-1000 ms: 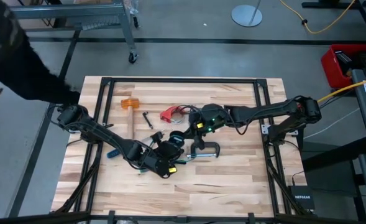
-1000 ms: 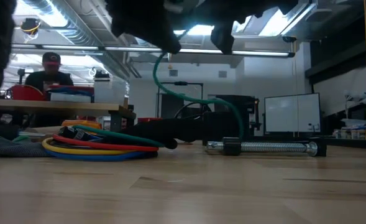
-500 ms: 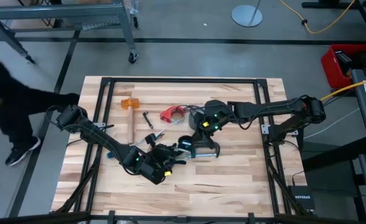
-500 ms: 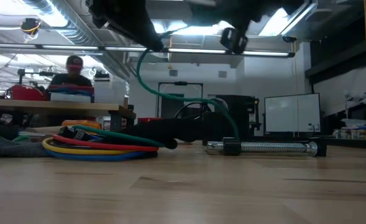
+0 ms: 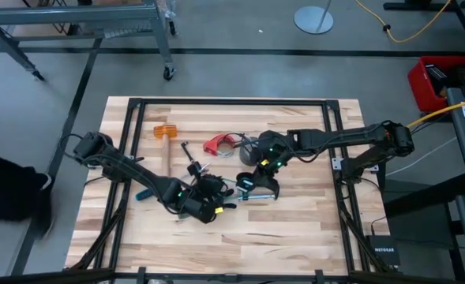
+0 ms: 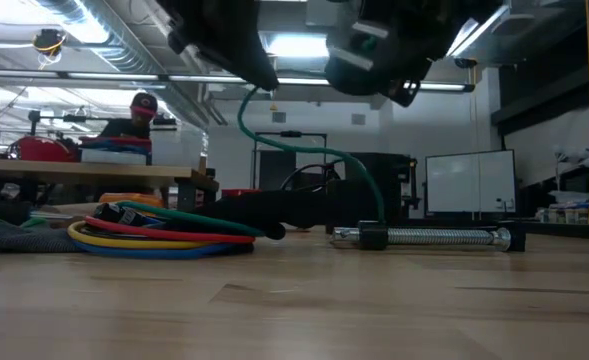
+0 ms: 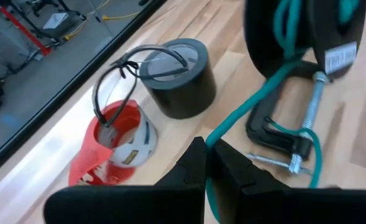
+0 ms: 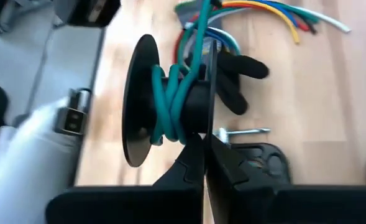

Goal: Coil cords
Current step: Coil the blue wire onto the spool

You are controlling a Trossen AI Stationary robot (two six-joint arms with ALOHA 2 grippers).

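Observation:
The green cord is running straight onto the turns inside the spool's edges (image 8: 170, 107), so the robot's left gripper should keep going around the spool (image 7: 304, 38) and let go of the cord next to it.
My left gripper (image 7: 206, 157) is shut on a green cord (image 7: 251, 106) above the table's middle. The cord runs to a black spool (image 8: 170, 99), where a few turns are wound; my right gripper (image 8: 204, 155) is shut on that spool. In the low view the cord (image 6: 314, 155) arcs down from the left gripper behind the clamp. The looped multicoloured bundle (image 6: 154, 235) lies on the table and also shows in the right wrist view (image 8: 263, 11). A thin dark cord (image 7: 117, 68) loops up from a red piece (image 7: 99, 152) that rests on the table. My left gripper pinches the green cord (image 7: 215, 138) between its two fingertips. The fingers lie across it. The cord runs on from the fingers to the spool in a loose curve, clear of the table. My right gripper pinches one flange of the black spool (image 8: 210, 121) at its rim, between its two fingers. The spool is lifted clear of the table and stands on edge, with the green turns beside the fingers.
A black C-clamp (image 7: 282, 130) lies under the spool; its screw shows in the low view (image 6: 434, 237). A black tape roll (image 7: 176, 74) stands beside the red piece. A mallet (image 5: 163, 142) lies far left. A person (image 5: 3, 197) stands off the table's left.
My left gripper has shifted slightly with the green cord. My right gripper has moved toward the near edge with the spool. The cord's upper end has shifted with the left gripper. The person has walked away from the far left corner.

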